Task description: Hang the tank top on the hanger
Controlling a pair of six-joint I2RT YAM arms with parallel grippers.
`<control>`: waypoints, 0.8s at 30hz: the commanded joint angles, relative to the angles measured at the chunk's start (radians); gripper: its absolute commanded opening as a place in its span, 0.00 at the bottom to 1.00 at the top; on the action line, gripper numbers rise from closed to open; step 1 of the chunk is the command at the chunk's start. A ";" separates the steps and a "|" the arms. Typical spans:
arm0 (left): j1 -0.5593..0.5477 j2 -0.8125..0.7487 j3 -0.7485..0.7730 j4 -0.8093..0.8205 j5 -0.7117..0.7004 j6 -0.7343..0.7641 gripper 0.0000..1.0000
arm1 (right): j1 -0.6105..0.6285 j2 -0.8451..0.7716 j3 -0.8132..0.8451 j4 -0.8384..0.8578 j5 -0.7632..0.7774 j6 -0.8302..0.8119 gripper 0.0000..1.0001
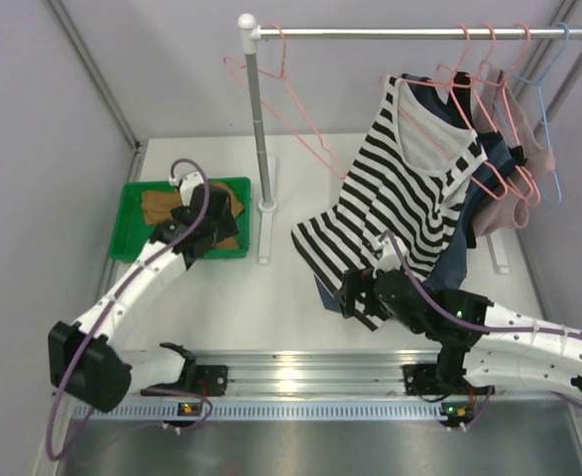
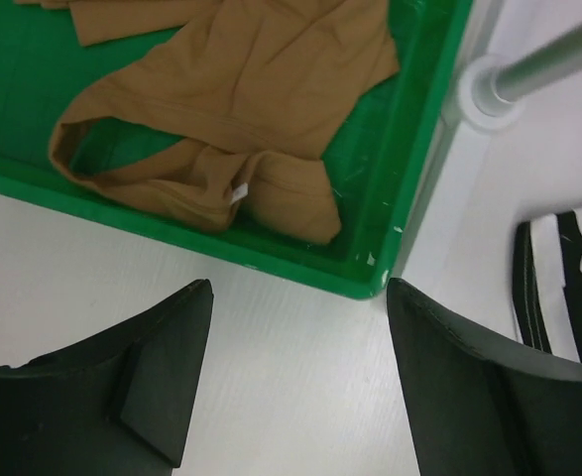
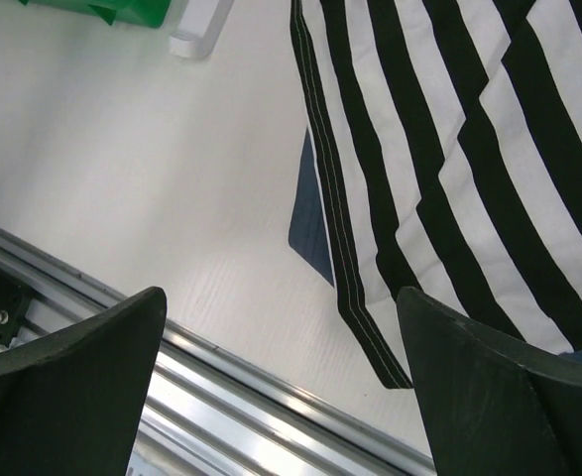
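The tank top's bunched fold (image 2: 266, 178) by the white tag (image 2: 239, 193) is lined up with the open fingers of my left gripper, so I should reach next until the fingers are on both sides of the fold.
The tan tank top (image 1: 158, 206) lies crumpled in a green tray (image 1: 132, 236) at the left. In the left wrist view the tank top (image 2: 241, 109) stops just short of the tray's near right corner. My left gripper (image 1: 207, 224) is open and empty; in its wrist view the left gripper (image 2: 298, 288) hangs over the white table just in front of the tray's rim (image 2: 271, 263). A bare pink wire hanger (image 1: 292, 99) hangs at the left end of the rail. My right gripper (image 1: 356, 294) is open and empty beside the striped top's hem, and shows so in its own view (image 3: 281, 293).
A black-and-white striped top (image 1: 400, 198) hangs low from the rail (image 1: 419, 33) over a navy garment (image 3: 315, 223). More pink hangers and a blue hanger (image 1: 548, 129) hang at the right. The rack post (image 1: 259, 129) stands just right of the tray.
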 commanded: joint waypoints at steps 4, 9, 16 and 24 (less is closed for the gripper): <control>0.200 0.237 0.133 0.041 0.200 0.110 0.75 | 0.003 0.008 0.001 0.035 -0.048 -0.016 1.00; 0.252 0.345 0.135 0.086 0.232 0.119 0.75 | 0.003 0.004 -0.008 0.039 -0.077 -0.005 1.00; 0.271 0.468 0.165 0.101 0.205 0.148 0.74 | 0.003 -0.005 -0.031 0.039 -0.088 0.000 1.00; 0.277 0.581 0.175 0.123 0.157 0.151 0.73 | 0.003 -0.008 -0.047 0.039 -0.095 0.007 1.00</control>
